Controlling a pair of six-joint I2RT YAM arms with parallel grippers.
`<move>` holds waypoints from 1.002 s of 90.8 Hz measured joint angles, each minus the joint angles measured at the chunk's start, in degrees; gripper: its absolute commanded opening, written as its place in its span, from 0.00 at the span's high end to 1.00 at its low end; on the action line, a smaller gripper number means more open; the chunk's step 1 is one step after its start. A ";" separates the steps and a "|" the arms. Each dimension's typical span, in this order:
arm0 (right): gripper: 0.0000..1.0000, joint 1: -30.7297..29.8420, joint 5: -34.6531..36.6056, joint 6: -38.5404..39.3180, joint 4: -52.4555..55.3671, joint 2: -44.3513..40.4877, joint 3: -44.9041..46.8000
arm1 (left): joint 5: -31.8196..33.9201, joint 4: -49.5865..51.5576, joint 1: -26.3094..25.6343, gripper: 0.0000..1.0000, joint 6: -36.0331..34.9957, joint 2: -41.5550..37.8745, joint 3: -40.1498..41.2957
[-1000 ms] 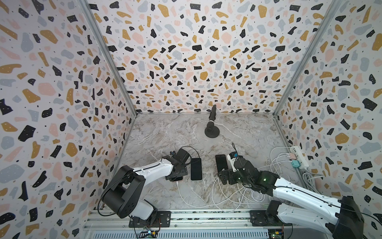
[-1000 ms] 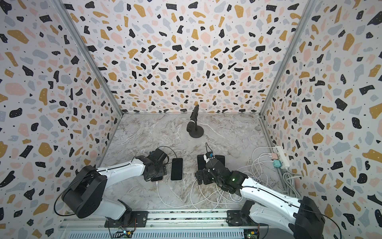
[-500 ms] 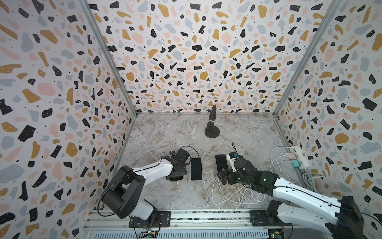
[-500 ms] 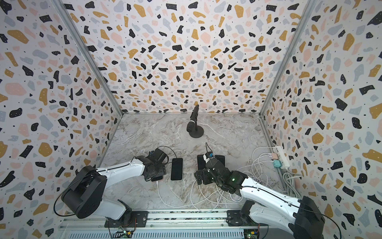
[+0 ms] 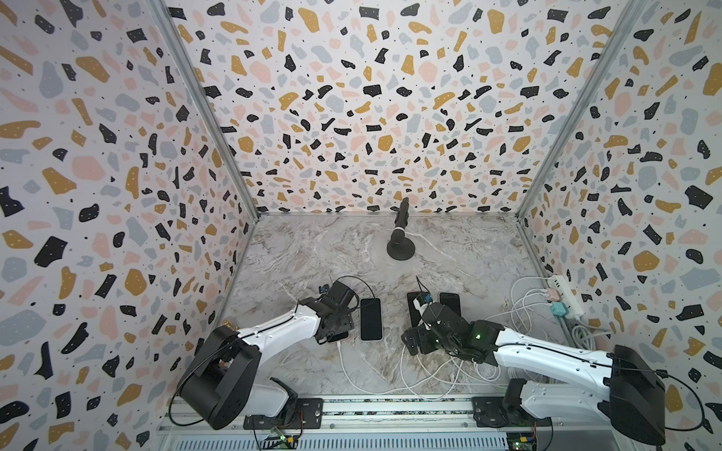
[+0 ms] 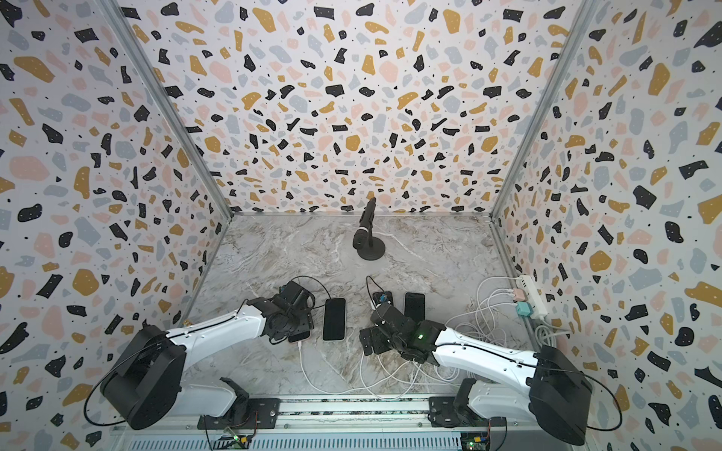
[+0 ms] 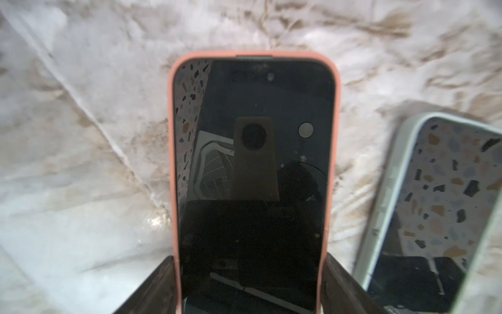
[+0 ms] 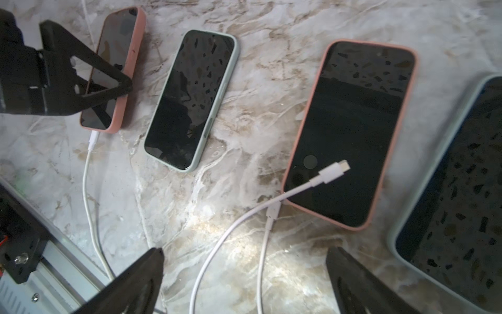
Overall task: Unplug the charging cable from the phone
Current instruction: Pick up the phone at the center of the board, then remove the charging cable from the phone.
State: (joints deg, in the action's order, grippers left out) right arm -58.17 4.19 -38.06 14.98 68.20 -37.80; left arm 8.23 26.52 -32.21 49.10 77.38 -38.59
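Next, I leave the loose cables (image 8: 219,246) alone and grip the white cable (image 8: 90,149) at the pink-cased phone's near end with my right gripper, while my left gripper holds that phone's sides.
A pink-cased phone (image 7: 252,163) lies face up at the left of the marble floor. My left gripper (image 7: 250,258) is shut on it, with its fingers (image 7: 160,282) against the two long sides of the case. A white charging cable (image 8: 87,185) is plugged into the phone's (image 8: 119,40) near end and runs toward the front rail. In both top views the left gripper (image 5: 338,332) (image 6: 297,332) covers most of this phone. My right gripper (image 8: 244,252) (image 5: 416,341) stands open above loose white cables, holding nothing.
A mint-cased phone (image 8: 190,100) (image 5: 370,319) lies beside the held one. A second pink phone (image 8: 350,130) has a loose plug (image 8: 332,171) lying on its screen and another connector (image 8: 273,210) at its end. Farther right are a pale-cased phone (image 8: 456,204) and a power strip (image 5: 564,295). A microphone stand (image 5: 400,242) stands at the back.
My left gripper's jaws have narrowed onto the sides of the pink-cased phone. The right gripper has stayed open and moved left and a little toward the front.
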 measured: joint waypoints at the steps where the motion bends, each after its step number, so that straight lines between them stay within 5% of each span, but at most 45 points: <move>1: 0.05 -0.07 -0.22 0.09 -0.37 0.37 0.00 | -0.04 0.00 0.02 0.41 0.00 -0.37 0.00; 65: 0.21 -11.58 -4.11 1.60 -17.46 10.99 -0.94 | -0.79 0.90 0.02 0.47 -0.04 -13.53 0.50; 91: 0.18 -12.61 -4.98 3.56 -21.09 14.95 -1.70 | -3.30 0.35 0.00 0.45 -0.39 -18.16 1.31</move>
State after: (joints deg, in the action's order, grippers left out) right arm -70.78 -0.80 -34.50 -6.11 83.15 -39.51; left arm 4.93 26.87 -32.21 48.71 59.22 -37.28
